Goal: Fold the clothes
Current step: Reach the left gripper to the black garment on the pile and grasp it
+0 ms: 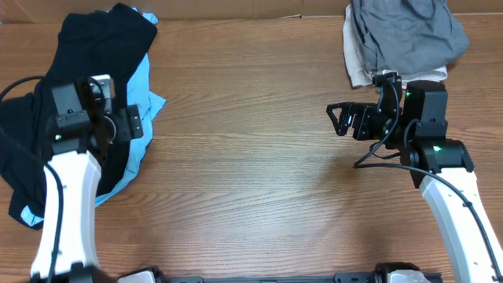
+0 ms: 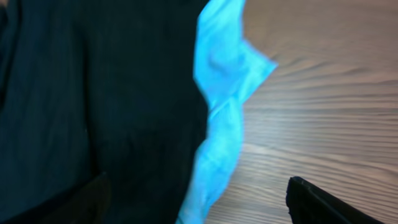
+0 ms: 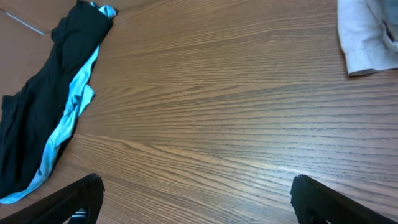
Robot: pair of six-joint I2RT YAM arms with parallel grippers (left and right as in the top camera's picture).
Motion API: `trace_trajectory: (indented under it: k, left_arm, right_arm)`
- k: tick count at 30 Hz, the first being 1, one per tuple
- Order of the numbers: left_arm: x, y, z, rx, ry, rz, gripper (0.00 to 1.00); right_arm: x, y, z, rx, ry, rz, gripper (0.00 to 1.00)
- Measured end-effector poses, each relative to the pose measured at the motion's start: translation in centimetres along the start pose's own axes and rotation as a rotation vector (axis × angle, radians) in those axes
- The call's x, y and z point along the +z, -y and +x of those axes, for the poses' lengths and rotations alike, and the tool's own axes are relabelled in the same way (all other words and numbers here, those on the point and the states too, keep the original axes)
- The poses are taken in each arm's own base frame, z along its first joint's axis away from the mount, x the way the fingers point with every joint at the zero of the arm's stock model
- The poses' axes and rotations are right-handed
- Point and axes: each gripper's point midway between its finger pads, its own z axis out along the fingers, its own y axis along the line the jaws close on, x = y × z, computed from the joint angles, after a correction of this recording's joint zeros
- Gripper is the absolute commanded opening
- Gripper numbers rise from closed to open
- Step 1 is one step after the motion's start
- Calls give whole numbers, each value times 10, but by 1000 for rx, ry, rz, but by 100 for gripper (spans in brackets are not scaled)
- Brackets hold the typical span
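Observation:
My gripper will bring the black shirt away alone when it lifts it, because the black shirt's edge [image 2: 204, 112] lies loose over the light-blue tee.
The clothes lie in a heap at the table's left: a black shirt [image 1: 86, 47] on top of a light-blue tee [image 1: 141, 86]. My left gripper [image 1: 134, 124] hovers over the heap's right edge. In the left wrist view it [image 2: 199, 202] stands open, straddling the blue tee's edge [image 2: 217, 106], with the black shirt [image 2: 93, 93] under its left finger and bare wood under its right finger [image 2: 317, 202]. Nothing is held. My right gripper [image 1: 339, 118] is open above bare wood at the right, its jaws wide [image 3: 199, 199]. From there the black shirt [image 3: 37, 106] and blue tee [image 3: 71, 106] show far off.
A second pile of grey garments [image 1: 405, 31] over a whitish one [image 1: 357, 67] sits at the back right, just behind the right arm; its pale edge [image 3: 367, 37] shows in the right wrist view. The wooden table [image 1: 251, 157] spreads between the two arms.

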Motion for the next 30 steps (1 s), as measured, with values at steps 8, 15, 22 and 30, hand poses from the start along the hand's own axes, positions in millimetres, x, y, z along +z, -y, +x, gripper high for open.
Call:
trace_trajectory:
  k: [8,15,22,30]
  left_arm:
    - [65,-7,19,-18,-115,-10,71]
    - [90,-8,19,-18,-114,-13,57]
    - [110,-9,23,-18,-126,-13,44]
    - [135,-8,47,-18,-206,-8,33]
  right_arm:
    - [0,-1,1,2,-4,-7,94]
    - [0,5,10,21,-39,25,92]
    - [1,8,12,26,-46,43,91]
    - [1,9,12,26,-45,47,91]
